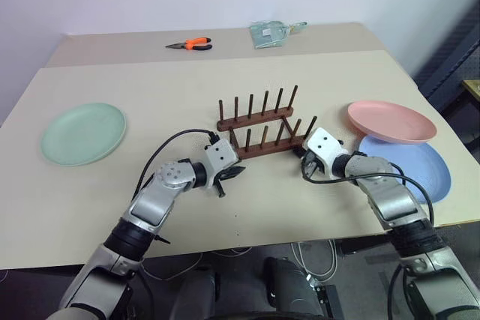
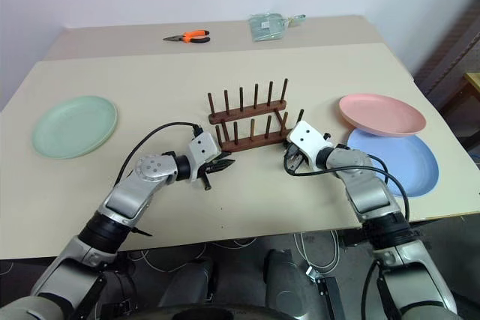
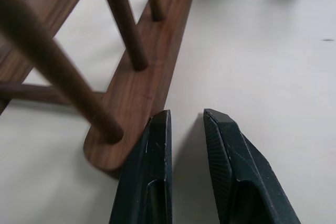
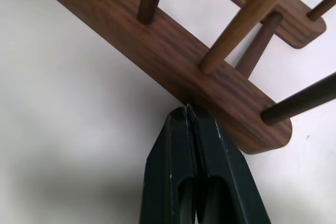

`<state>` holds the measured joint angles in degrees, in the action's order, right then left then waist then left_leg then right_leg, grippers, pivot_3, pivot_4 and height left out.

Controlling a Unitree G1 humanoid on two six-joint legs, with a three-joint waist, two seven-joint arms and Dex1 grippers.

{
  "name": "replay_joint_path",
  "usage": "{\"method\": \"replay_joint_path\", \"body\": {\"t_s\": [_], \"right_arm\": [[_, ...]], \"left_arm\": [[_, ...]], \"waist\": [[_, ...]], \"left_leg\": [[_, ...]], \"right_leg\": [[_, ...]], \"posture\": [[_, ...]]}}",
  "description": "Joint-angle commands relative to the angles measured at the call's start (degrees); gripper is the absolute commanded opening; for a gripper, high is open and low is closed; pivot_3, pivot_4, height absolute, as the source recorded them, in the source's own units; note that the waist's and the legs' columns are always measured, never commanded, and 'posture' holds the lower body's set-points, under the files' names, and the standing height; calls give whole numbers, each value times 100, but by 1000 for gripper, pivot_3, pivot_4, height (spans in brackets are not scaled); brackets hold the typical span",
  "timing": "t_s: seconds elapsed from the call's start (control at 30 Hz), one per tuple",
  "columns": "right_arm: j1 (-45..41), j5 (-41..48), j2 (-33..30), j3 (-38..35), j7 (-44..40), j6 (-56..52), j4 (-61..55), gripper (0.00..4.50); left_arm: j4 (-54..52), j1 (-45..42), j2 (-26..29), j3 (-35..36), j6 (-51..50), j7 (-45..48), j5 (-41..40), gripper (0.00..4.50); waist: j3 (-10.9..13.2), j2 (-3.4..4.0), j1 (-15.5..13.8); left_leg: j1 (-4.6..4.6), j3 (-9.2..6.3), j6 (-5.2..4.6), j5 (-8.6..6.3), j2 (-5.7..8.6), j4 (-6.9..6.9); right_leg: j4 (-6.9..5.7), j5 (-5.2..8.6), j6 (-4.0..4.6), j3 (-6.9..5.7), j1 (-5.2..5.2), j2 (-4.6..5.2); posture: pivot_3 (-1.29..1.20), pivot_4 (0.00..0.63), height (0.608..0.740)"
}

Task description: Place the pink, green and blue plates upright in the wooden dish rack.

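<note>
My right gripper will take the pink plate (image 1: 392,121) off the blue plate next, but the dish rack's near rail (image 1: 271,147) slants, so I should push the rack square first.
The wooden dish rack (image 1: 255,129) stands at the table's centre with no plate in it. The green plate (image 1: 82,133) lies flat at the far left. At the right, the pink plate (image 1: 391,121) rests tilted on the far rim of the blue plate (image 1: 411,168). My left gripper (image 1: 231,174) is low at the left end of the rack's near rail (image 3: 152,61), open by a narrow gap, with nothing between its fingers. My right gripper (image 4: 188,109) is shut and holds nothing, its tips against the near rail's side (image 4: 157,40) near the rail's right end.
Orange-handled pliers (image 1: 191,44) and a clear plastic packet (image 1: 271,34) lie at the table's far edge. The blue plate sits close to the table's right front corner. Bare tabletop (image 1: 172,103) lies between the green plate and the rack.
</note>
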<state>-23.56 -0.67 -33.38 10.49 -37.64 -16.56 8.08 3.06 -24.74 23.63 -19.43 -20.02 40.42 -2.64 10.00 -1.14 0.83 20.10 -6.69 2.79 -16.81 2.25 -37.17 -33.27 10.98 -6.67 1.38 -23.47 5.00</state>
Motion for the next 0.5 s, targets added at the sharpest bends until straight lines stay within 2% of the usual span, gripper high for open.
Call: {"method": "replay_joint_path", "body": {"t_s": [0.03, 0.23, 0.4, 0.43, 0.47, 0.5], "right_arm": [[-182, -109, 72, -77, 81, 209, 209, 0], [-77, -87, -30, -215, 6, 227, 32, 0], [168, 179, -348, -575, -247, -7, -580, 0], [236, 343, -463, -739, -380, -117, -816, 536], [293, 512, -620, -943, -511, -271, -1061, 809], [361, 606, -842, -1171, -615, -356, -1285, 1368]], "left_arm": [[473, -28, 86, 133, 37, -266, 316, 966], [754, -124, 59, 215, 198, -435, 347, 966], [990, -206, 52, 241, 297, -494, 359, 966], [995, -208, 59, 215, 400, -497, 390, 924], [1033, -227, 37, 240, 399, -553, 397, 924], [1078, -249, 13, 278, 386, -620, 404, 924]], "waist": [[-1, 1, 3], [-2, 4, 4], [-3, 6, -5], [-4, 7, -4], [-4, 10, -3], [-4, 10, 1]], "left_leg": [[-1, 0, 0, 0, 0, 0], [-2, 1, 0, 0, 0, 0], [-1, 0, 0, 0, 1, 0], [-1, 0, 0, 0, 2, 0], [-1, 1, 0, 0, 2, 0], [0, 0, 0, 0, 2, 1]], "right_leg": [[-1, -6, -1, 0, 0, 0], [-2, -16, 3, 1, 1, 0], [-3, -18, 0, 1, 0, 0], [-3, -18, 0, 1, 1, 1], [-3, -16, -2, 1, 0, 1], [-3, -14, -6, 2, 0, 1]], "posture": [[0, 150, 740], [0, 150, 740], [0, 150, 740], [0, 150, 740], [0, 150, 740], [0, 150, 740]]}}
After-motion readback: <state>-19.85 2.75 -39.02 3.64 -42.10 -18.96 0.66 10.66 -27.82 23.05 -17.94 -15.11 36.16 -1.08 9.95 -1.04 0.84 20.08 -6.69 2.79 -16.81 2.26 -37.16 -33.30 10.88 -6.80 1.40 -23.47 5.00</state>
